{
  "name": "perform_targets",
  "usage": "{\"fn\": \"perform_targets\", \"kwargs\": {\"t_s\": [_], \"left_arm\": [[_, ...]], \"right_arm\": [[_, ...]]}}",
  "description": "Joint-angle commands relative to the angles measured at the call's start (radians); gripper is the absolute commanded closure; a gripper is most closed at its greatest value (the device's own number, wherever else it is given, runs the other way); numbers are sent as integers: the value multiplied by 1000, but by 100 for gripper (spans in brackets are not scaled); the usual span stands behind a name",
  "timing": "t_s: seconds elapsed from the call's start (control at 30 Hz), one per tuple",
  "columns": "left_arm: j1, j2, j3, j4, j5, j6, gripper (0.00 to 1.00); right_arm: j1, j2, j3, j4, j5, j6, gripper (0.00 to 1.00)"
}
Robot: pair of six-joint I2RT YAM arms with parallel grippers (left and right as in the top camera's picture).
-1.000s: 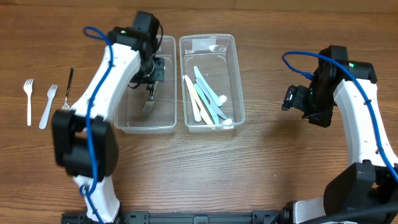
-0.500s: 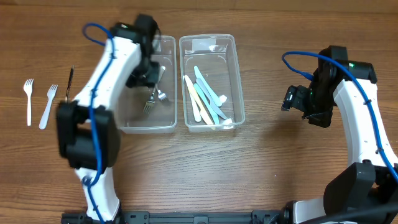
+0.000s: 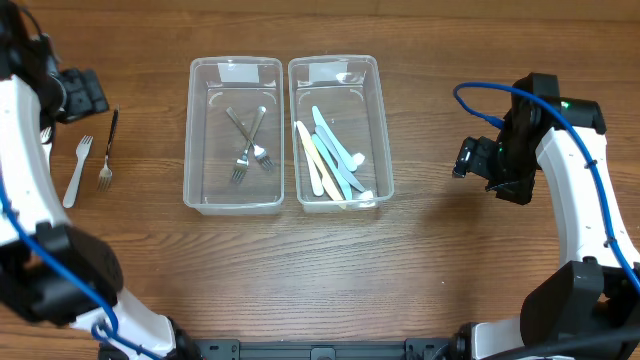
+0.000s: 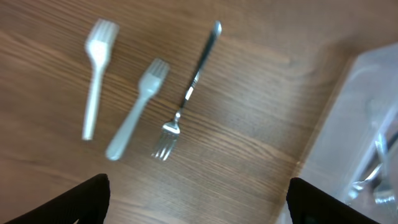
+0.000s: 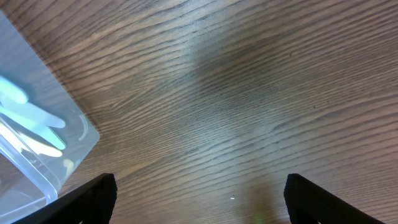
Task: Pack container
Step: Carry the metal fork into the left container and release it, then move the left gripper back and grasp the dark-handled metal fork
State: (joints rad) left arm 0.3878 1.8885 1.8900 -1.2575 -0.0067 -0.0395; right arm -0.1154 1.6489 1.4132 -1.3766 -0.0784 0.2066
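Note:
I can see the metal fork's dark handle [image 3: 114, 122] clear of the white plastic forks but still well below my open fingers, so my left gripper should keep going down and close on it there [image 3: 110, 146].
Two clear containers stand side by side. The left container [image 3: 198, 190] holds two crossed metal forks [image 3: 246, 152]; the right container [image 3: 382, 120] holds several pastel plastic knives [image 3: 330, 160]. My left gripper [image 3: 88, 97] hangs open and empty at the far left, above loose cutlery on the wood. There lie a metal fork with a dark handle [image 4: 186, 93] and two white plastic forks [image 4: 134, 112] [image 4: 95, 74]. The left wrist view shows the left gripper [image 4: 199, 208] with its jaws wide apart. My right gripper [image 3: 466, 160] [image 5: 199, 202] is open over bare wood right of the containers.
A corner of the left container [image 4: 367, 118] shows at the right of the left wrist view. A corner of the right container [image 5: 37, 143] shows at the left of the right wrist view. My left arm hides part of the table's left edge from overhead.
My left gripper opened and let go of a metal fork in the left container, then swung out to the far left over the loose forks. The right arm has not moved.

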Motion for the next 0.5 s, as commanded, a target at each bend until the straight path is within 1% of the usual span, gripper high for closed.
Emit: {"fn": "perform_targets", "kwargs": {"t_s": [0.0,0.03,0.2,0.47], "left_arm": [[0,130,-10,25,51,109,9],[0,179,-10,36,52,126,9],[0,298,-10,77,52,153,9],[0,395,-10,107,37,152,8]], "right_arm": [[4,-13,0,3,-5,-7,11],[4,-13,0,3,-5,-16,11],[4,-13,0,3,-5,-22,11],[4,-13,0,4,-5,-25,12]]}}
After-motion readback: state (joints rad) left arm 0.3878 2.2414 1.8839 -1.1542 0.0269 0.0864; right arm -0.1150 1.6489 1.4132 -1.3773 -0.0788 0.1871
